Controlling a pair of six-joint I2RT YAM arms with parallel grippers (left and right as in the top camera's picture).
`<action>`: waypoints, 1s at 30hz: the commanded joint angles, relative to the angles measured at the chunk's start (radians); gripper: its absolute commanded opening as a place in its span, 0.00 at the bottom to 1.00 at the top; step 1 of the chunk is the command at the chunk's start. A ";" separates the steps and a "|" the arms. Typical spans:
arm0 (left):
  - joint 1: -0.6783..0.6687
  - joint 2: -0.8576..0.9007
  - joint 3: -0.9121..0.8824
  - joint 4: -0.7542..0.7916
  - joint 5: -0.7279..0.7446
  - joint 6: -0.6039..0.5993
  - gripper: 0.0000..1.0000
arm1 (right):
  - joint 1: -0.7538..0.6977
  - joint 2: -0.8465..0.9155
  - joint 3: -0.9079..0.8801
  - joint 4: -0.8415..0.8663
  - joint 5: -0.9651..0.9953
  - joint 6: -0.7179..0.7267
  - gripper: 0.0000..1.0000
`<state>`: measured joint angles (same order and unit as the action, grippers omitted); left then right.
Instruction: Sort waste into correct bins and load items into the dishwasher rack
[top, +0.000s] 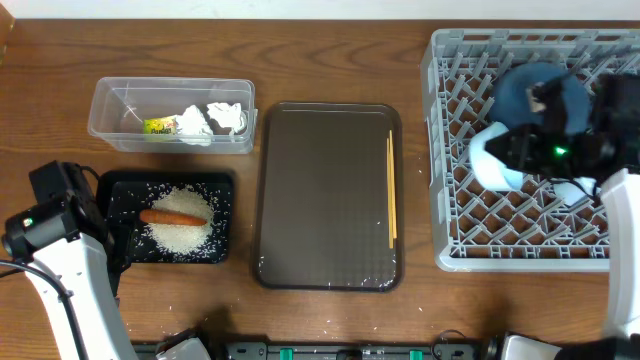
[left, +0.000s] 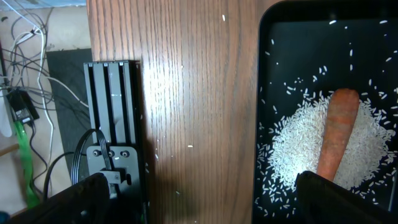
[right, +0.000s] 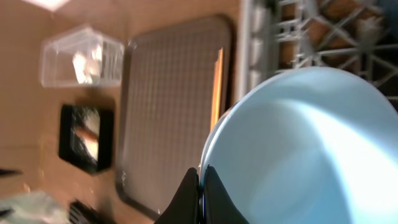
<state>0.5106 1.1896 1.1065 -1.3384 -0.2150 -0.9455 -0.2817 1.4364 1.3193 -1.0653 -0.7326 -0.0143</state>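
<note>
The light-blue bowl (top: 493, 160) is tilted above free rack slots (top: 515, 220) next to the dark-blue dish. My right gripper should keep bringing it down until it sits there, then let go.
My right gripper (right: 201, 180) is shut on the rim of the light-blue bowl (right: 298, 149) and holds it over the grey dishwasher rack (top: 450, 215), beside the dark-blue dish (top: 520, 90) standing in the rack. The chopsticks (top: 391, 185) lie on the brown serving tray. The black tray (top: 222, 185) holds the rice heap (top: 180, 235) and the carrot (top: 172, 216); both also show in the left wrist view, rice (left: 298, 146) and carrot (left: 336, 134). My left gripper (left: 199, 205) is open and empty at the black tray's left edge. The clear tub (top: 110, 105) holds tissues (top: 225, 116) and the wrapper (top: 158, 126).
The brown serving tray (top: 325, 200) lies between the bins and the rack. Loose rice grains are scattered on the wooden table around the black tray. A black mount and cables (left: 112, 130) sit off the table's near edge.
</note>
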 joint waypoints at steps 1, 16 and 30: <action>0.006 0.005 0.001 -0.006 -0.006 0.001 0.98 | -0.131 -0.004 -0.092 0.082 -0.278 -0.063 0.01; 0.006 0.005 0.001 -0.006 -0.006 0.001 0.98 | -0.336 0.132 -0.352 0.468 -0.716 0.017 0.01; 0.006 0.005 0.001 -0.006 -0.006 0.001 0.98 | -0.463 0.164 -0.352 0.411 -0.599 0.107 0.01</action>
<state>0.5106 1.1896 1.1065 -1.3388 -0.2150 -0.9455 -0.7185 1.5990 0.9722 -0.6201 -1.4082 0.0624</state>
